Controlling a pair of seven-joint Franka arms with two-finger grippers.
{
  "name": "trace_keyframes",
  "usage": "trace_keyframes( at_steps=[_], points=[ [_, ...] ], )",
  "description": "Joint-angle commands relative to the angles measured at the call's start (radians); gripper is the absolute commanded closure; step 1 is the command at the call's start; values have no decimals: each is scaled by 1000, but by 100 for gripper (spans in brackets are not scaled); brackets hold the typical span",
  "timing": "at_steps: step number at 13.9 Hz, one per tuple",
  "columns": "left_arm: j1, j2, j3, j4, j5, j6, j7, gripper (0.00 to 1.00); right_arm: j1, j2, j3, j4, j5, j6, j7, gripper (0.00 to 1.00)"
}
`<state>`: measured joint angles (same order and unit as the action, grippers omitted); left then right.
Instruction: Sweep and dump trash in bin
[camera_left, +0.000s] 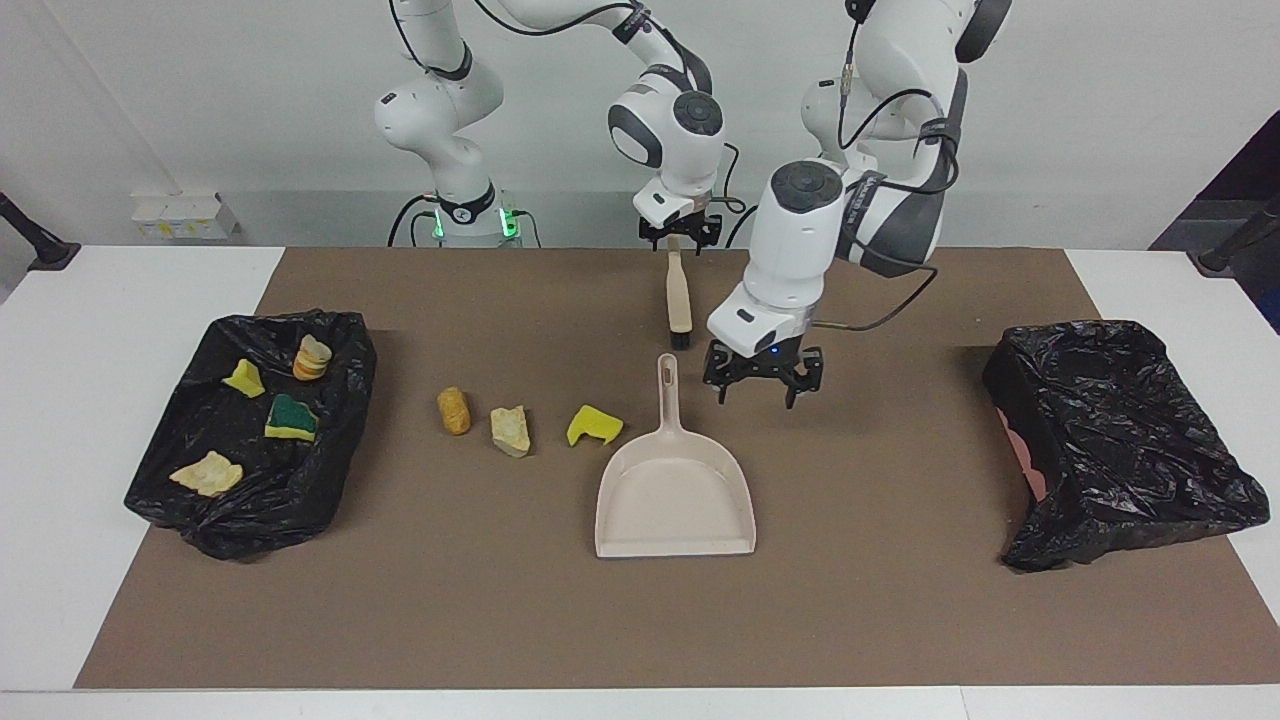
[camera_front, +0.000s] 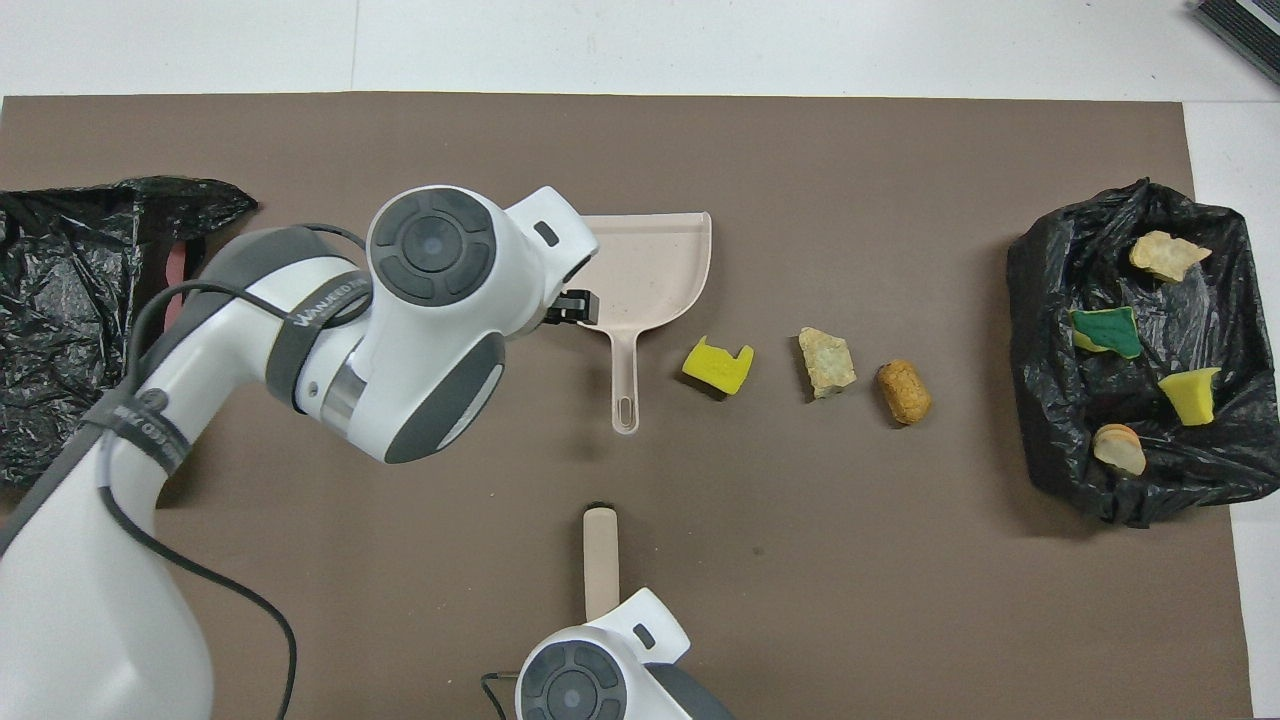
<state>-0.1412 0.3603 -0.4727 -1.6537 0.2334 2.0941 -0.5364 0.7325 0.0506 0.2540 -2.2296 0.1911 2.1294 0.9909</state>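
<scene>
The wide pan of the beige dustpan has a raised rim (camera_front: 704, 266), so I expect the dustpan (camera_front: 648, 268) to keep the sponge, bread and roll together when the robot carries it.
Three pieces of trash lie in a row on the brown mat: a yellow sponge chunk (camera_left: 594, 425) (camera_front: 718, 364), a pale bread piece (camera_left: 510, 431) (camera_front: 827, 362) and a brown roll (camera_left: 454, 411) (camera_front: 905, 392). Beside the sponge lies the beige dustpan (camera_left: 675, 495) (camera_front: 650, 265), handle toward the robots. The beige brush (camera_left: 680, 295) (camera_front: 600, 555) lies flat, nearer the robots. My right gripper (camera_left: 680, 238) is at the brush's handle end. My left gripper (camera_left: 760, 388) hangs open, low over the mat beside the dustpan's handle. The bin (camera_left: 250, 500) (camera_front: 1040, 300) at the right arm's end holds several scraps.
A second bin lined with a black bag (camera_left: 1120, 430) (camera_front: 60, 330) stands at the left arm's end of the mat. White table shows around the mat's edges. In the overhead view my left arm covers part of the dustpan.
</scene>
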Motion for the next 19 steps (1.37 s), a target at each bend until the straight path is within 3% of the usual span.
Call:
trace_keyframes(
  at_steps=[1,2,4,5,9,11,14,15,19],
  points=[
    [-21,25,-21,-15,26,64,-88,0,13,-28,1,-56,28,47,-32,32],
    [-40,26,-24,-38,24,84,-130,0,15,-26,1,-54,28,47,-32,45],
    [-78,19,-26,-108,23,128,-201,0,15,-18,1,-41,31,46,-21,93],
    [-95,25,-27,-121,23,136,-239,0,15,-15,1,-35,31,46,-14,100],
    [-132,39,-24,-141,24,132,-294,0,-4,-60,-4,-24,34,21,-18,100],
    [-127,39,-24,-143,24,127,-292,30,-56,-110,-4,-24,40,-61,-32,100],
    [-123,40,-21,-141,24,127,-284,90,-97,-152,-7,-25,42,-172,-35,100],
    [-121,42,-20,-140,44,127,-281,100,-132,-169,-7,-27,41,-205,-35,100],
    [-83,11,-23,-140,112,75,-145,100,-303,-262,-9,-36,37,-347,-130,100]
  ],
)
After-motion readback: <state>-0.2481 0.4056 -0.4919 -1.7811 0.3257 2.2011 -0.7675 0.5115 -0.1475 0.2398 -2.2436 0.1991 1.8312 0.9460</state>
